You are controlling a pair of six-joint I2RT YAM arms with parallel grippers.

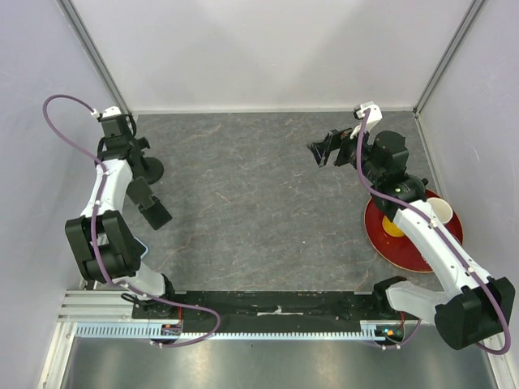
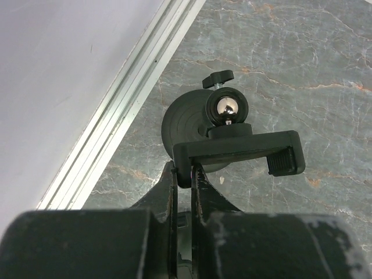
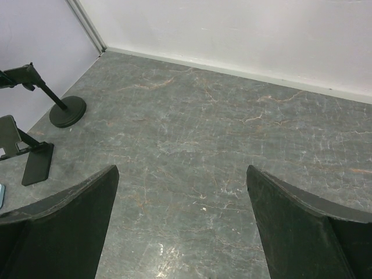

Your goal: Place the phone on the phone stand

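My left gripper is holding the clamp bar's end [image 2: 182,160], and the space inward [image 1: 227,172] is open. I should keep pulling the clamp stand until it is clear of the wall.
A black clamp stand [image 2: 238,145] with a ball joint and a round base [image 1: 151,169] stands at the far left by the wall. My left gripper [image 2: 183,170] is shut on the left end of its clamp bar; in the top view the left gripper [image 1: 131,148] is right beside the base. A thin light-blue edge [image 1: 139,247], probably the phone, shows under the left arm and at the edge of the right wrist view [image 3: 1,195]. The rest of it is hidden. My right gripper [image 1: 324,152] is open and empty above the bare middle of the table, also seen in the right wrist view [image 3: 181,171].
A second black folding stand [image 1: 151,207] sits just in front of the clamp stand, also in the right wrist view [image 3: 32,158]. A red plate [image 1: 422,247] with a yellow item and a white cup lies at the right under the right arm. Walls close the left, back and right.
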